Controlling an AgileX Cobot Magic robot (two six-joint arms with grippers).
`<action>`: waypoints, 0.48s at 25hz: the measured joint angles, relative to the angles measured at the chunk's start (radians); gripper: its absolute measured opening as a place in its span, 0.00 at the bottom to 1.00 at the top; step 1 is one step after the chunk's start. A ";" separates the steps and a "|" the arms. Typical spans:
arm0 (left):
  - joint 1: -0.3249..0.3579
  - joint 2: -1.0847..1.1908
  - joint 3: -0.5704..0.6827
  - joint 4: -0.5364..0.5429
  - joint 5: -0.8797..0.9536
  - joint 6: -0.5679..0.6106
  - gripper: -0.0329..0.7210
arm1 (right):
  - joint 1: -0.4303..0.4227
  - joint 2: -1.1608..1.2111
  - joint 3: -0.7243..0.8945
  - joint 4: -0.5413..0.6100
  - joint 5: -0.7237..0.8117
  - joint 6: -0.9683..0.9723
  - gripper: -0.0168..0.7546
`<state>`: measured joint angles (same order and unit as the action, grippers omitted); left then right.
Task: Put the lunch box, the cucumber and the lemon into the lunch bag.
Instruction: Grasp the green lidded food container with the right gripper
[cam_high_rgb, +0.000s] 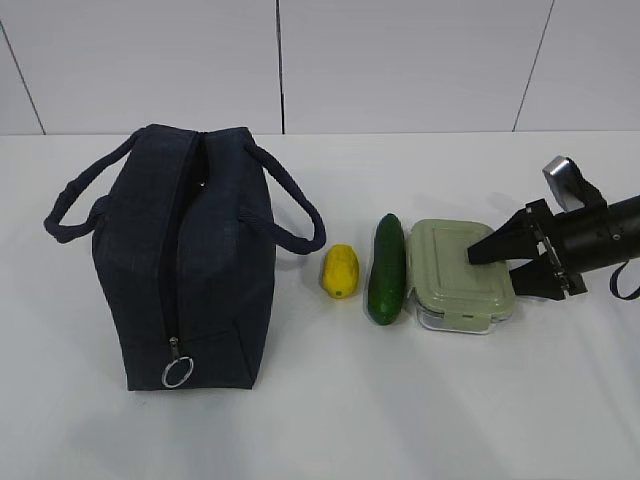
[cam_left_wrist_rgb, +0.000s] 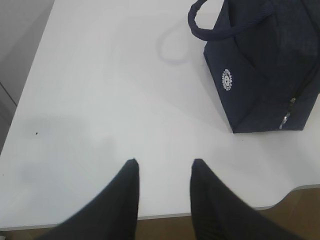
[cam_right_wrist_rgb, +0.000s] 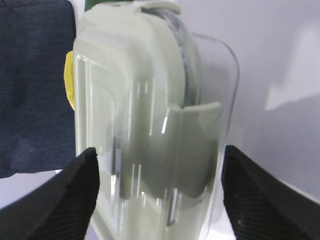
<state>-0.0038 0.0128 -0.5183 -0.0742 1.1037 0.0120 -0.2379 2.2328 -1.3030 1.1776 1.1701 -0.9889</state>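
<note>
The ring pull (cam_high_rgb: 177, 371) is low on the lunch bag, so I expect the bag's sides (cam_high_rgb: 236, 262) to open out around the lunch box when I push it in.
The dark navy lunch bag (cam_high_rgb: 190, 260) stands at the left, its silver ring pull (cam_high_rgb: 177, 372) low on the near end. To its right lie the yellow lemon (cam_high_rgb: 340, 270), the dark green cucumber (cam_high_rgb: 387, 268) and the lunch box (cam_high_rgb: 460, 275) with its sage-green lid. My right gripper (cam_high_rgb: 492, 272) is open, one finger on each side of the lunch box's right end, not closed on it. In the right wrist view the lunch box (cam_right_wrist_rgb: 145, 100) fills the gap between the fingers (cam_right_wrist_rgb: 159, 154). My left gripper (cam_left_wrist_rgb: 162, 162) is open and empty above bare table, the bag (cam_left_wrist_rgb: 265, 70) ahead to its right.
The white table (cam_high_rgb: 400, 400) runs to a white wall behind. In the left wrist view the table's near edge (cam_left_wrist_rgb: 165, 216) lies under the fingers. The lemon (cam_right_wrist_rgb: 70, 85) and bag (cam_right_wrist_rgb: 32, 85) show beyond the lunch box in the right wrist view.
</note>
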 joint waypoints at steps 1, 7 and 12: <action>0.000 0.000 0.000 0.000 0.000 0.000 0.37 | 0.000 0.000 0.000 0.000 0.000 -0.005 0.75; 0.000 0.000 0.000 0.000 0.000 0.000 0.37 | 0.000 0.000 0.000 0.000 0.000 -0.035 0.75; 0.000 0.000 0.000 0.000 0.000 0.000 0.37 | 0.000 0.000 0.000 0.000 0.000 -0.047 0.70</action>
<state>-0.0038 0.0128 -0.5183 -0.0742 1.1037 0.0120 -0.2379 2.2328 -1.3030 1.1776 1.1701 -1.0360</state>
